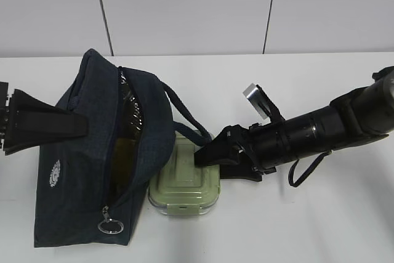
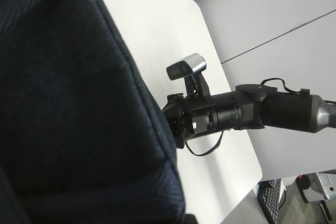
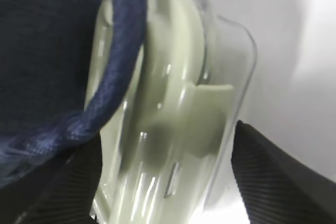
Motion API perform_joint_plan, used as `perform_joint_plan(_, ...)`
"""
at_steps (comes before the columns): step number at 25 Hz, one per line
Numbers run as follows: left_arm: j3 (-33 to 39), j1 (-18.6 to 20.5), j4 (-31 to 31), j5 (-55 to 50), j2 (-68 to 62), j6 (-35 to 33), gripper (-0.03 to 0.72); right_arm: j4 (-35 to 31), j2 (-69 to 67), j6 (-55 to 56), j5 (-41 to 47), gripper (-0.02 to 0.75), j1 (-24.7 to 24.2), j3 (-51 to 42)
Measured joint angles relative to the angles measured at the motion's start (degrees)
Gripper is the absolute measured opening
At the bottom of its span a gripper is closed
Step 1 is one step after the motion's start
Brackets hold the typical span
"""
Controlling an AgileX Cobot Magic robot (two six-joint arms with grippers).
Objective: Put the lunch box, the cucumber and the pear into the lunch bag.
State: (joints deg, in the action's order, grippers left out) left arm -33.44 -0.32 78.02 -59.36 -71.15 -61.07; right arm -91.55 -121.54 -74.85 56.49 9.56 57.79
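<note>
Something dull yellow-green (image 1: pixel 125 156) can be seen inside the open lunch bag (image 1: pixel 98 146), so I should expect the pear to be in there already when I put the lunch box in.
The navy lunch bag (image 1: pixel 68 170) stands at the left with its zipper open and silver lining showing. My left gripper (image 1: pixel 77 126) is shut on the bag's left rim; in the left wrist view the bag fabric (image 2: pixel 68 103) hides the jaws. The lunch box (image 1: pixel 184 186), with its sage-green lid, sits on the table against the bag's right side. My right gripper (image 1: pixel 212 161) is open, one finger on each side of the box's edge (image 3: pixel 173 129). Something dull yellow-green (image 1: pixel 123 155) shows inside the bag. I cannot make out the cucumber or the pear.
A bag handle loop (image 1: pixel 184 115) arches over the box's far end and crosses the right wrist view (image 3: pixel 121 77). The zipper's ring pull (image 1: pixel 109 225) hangs at the bag's front. The right arm (image 2: pixel 236 116) reaches in from the right over the white table (image 1: pixel 295 226).
</note>
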Motion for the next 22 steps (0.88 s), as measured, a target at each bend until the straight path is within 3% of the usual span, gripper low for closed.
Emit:
perform_joint_plan(7,0.0,0.0,0.0,0.0,0.0,0.0,-0.015,0.2,-1.2,0.3,0.4,0.586,0.0,0.3)
perform_joint_plan(17,0.0,0.0,0.0,0.0,0.0,0.0,-0.015,-0.3,-3.3,0.4,4.7,0.426,0.0,1.1)
perform_joint_plan(22,0.0,0.0,0.0,0.0,0.0,0.0,-0.015,0.3,-3.7,0.7,5.6,0.392,0.0,1.7)
